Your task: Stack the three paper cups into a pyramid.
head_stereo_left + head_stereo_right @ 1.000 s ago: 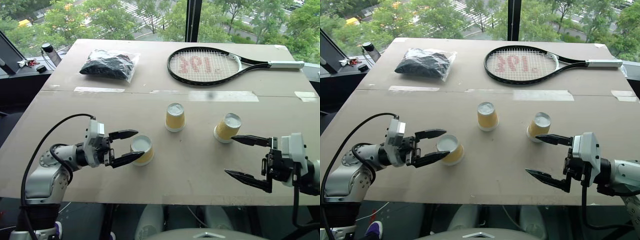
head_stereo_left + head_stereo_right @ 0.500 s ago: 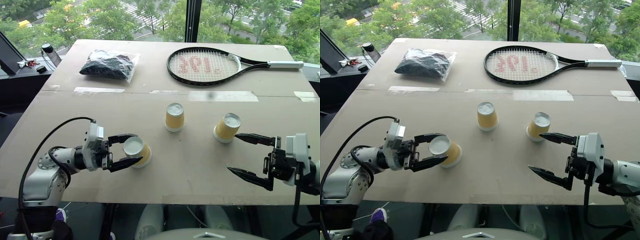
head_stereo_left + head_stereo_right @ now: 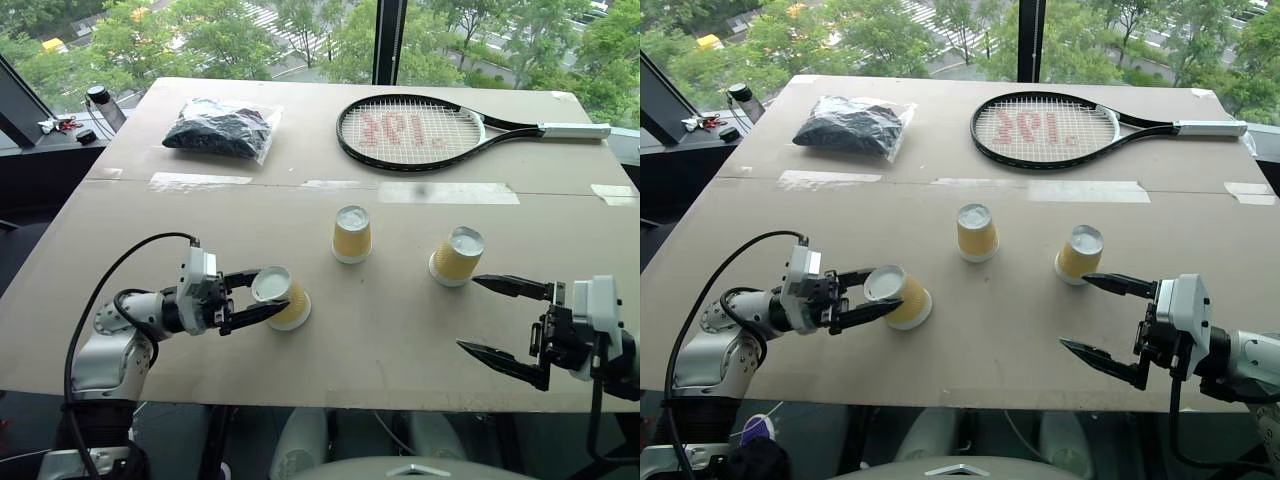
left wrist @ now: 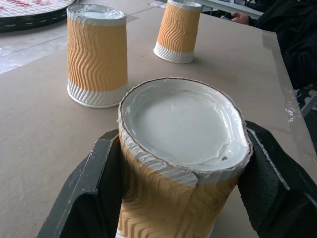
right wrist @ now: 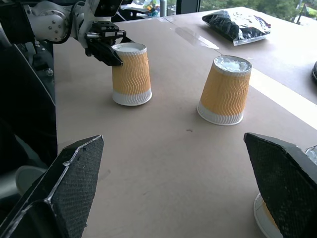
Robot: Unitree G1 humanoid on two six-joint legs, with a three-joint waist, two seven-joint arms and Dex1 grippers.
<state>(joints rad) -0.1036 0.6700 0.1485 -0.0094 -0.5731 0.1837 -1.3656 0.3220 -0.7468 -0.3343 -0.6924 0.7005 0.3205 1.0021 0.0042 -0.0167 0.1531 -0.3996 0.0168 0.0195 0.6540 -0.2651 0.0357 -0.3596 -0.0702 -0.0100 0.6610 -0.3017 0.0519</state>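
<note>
My left gripper keeps bringing its upside-down cup toward the cup [image 3: 457, 257] by my right gripper until both stand together, as the space [image 3: 402, 270] beside that cup is open.
Three yellow-orange paper cups stand upside down on the brown table [image 3: 150, 240]. My left gripper [image 3: 268, 293] is shut on the left cup [image 3: 285, 300] near its upturned base, and its fingers [image 4: 94, 183] squeeze that base into an oval [image 4: 183, 124]. The middle cup [image 3: 351, 234] stands free at the table's centre. To the right of it, the right cup [image 3: 457, 256] stands flat on the table. My right gripper [image 3: 468, 313] hangs open just in front of the right cup, with nothing between its fingers.
A tennis racket [image 3: 420, 131] lies at the back right and a clear bag of black items [image 3: 220, 128] at the back left. A dark bottle [image 3: 100, 105] stands off the table's back left corner. Tape strips [image 3: 445, 192] cross the table's middle.
My left gripper's fingers have shut on the left cup, which they stood open around before, and the cup has shifted slightly right. The right gripper stays open in place.
</note>
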